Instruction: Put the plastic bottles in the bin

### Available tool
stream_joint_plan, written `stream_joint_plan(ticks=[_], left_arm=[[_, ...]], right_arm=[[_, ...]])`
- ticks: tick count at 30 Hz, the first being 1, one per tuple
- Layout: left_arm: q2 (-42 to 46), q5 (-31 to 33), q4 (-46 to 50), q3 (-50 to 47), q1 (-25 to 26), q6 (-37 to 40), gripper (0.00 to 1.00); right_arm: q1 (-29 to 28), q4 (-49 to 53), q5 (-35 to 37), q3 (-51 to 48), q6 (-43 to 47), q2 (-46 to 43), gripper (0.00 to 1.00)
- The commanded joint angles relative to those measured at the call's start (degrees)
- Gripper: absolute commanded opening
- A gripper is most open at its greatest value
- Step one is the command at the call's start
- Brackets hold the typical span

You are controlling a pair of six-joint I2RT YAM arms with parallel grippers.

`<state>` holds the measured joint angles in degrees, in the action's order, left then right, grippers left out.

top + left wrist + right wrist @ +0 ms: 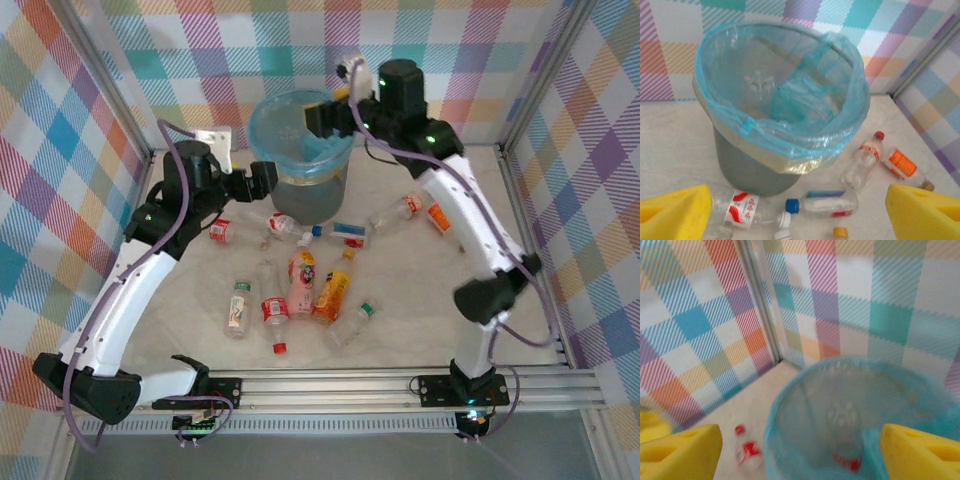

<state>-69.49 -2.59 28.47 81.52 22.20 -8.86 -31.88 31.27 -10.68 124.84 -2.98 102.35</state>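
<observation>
I can see the red cap of the clear bottle (pixel 879 135) is free of the orange-labelled bottle, so I should keep moving my right gripper toward that cap until its fingers frame it.
The bin (pixel 300 150) stands at the back centre, dark mesh lined with a light blue bag (pixel 790 145). My right gripper (pixel 322 115) hangs open over its rim, nothing between the yellow fingers (pixel 920 452). A clear bottle with a red label (pixel 845 440) lies inside the bin (pixel 790 405). My left gripper (pixel 268 180) is open and empty beside the bin's left side, and its fingers (pixel 675 212) frame a blue-capped bottle (pixel 822 204) and a red-and-white labelled one (pixel 742 209). Several plastic bottles lie in front of the bin, among them a pink one (pixel 301 283) and an orange one (pixel 333 295).
A red-capped clear bottle (pixel 865 160) and an orange-labelled one (pixel 905 167) lie right of the bin. Another red-labelled bottle (pixel 747 452) lies on its left. Checked walls and metal posts (pixel 760 300) close in the back and sides.
</observation>
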Motion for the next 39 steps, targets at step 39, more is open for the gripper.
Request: stream_joint_plan(ticks=[39], left_arm=[[-33.49, -7.03, -5.49, 15.53, 22.26, 25.47, 0.89]], right_arm=[[35.60, 9.95, 12.71, -10.52, -34.42, 22.88, 0.66]])
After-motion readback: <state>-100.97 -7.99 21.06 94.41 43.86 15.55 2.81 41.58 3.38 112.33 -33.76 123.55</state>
